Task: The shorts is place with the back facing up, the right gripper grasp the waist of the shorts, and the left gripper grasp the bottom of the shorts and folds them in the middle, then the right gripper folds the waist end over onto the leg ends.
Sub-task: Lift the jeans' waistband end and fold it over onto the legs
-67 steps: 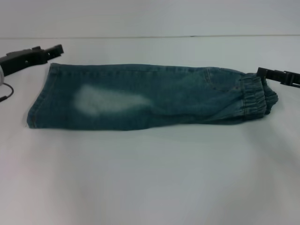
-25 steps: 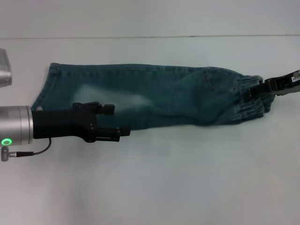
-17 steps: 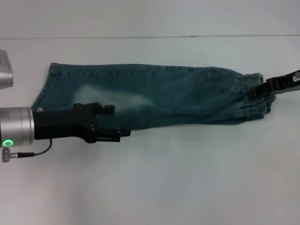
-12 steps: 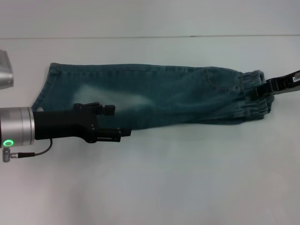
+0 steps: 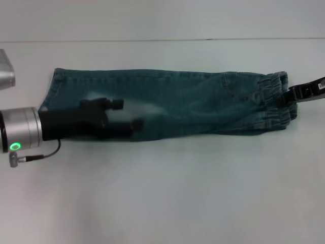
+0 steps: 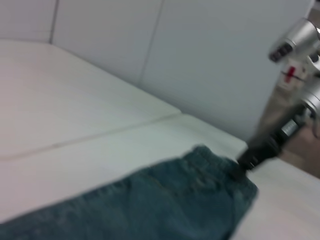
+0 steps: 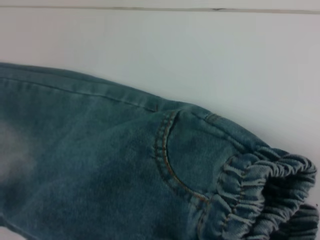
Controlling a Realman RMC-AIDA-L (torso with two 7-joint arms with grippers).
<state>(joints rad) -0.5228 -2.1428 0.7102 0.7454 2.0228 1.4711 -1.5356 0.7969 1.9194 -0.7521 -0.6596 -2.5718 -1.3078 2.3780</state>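
Observation:
Loose layered edges (image 5: pixel 292 114) can be seen next to my right gripper's pinch, so the gathered waist (image 5: pixel 274 102) will droop open like a sleeve when I lift it.
Blue denim trousers (image 5: pixel 193 109) lie folded lengthwise across the white table, leg ends at the left and elastic waist (image 5: pixel 271 104) at the right. My left gripper (image 5: pixel 126 114) reaches in from the left and hovers over the leg end beside the faded patch, fingers apart with nothing between them. At the right end my right gripper (image 5: pixel 287 96) is shut on the waist, which is drawn out toward it. The left wrist view shows the trousers (image 6: pixel 165 205) and the right gripper (image 6: pixel 242 162) at the waist. The right wrist view shows the front pocket seam and gathered waist (image 7: pixel 260 195).
Bare white table (image 5: pixel 177 193) stretches in front of the trousers. A seam runs across the table behind them. A wall (image 6: pixel 210 60) rises behind the table. The right arm's silver body (image 6: pixel 300 45) stands past the waist end.
My left arm came in from the far left over the leg end, then shifted a little farther back. My right gripper closed on the waist and drew it rightward and up.

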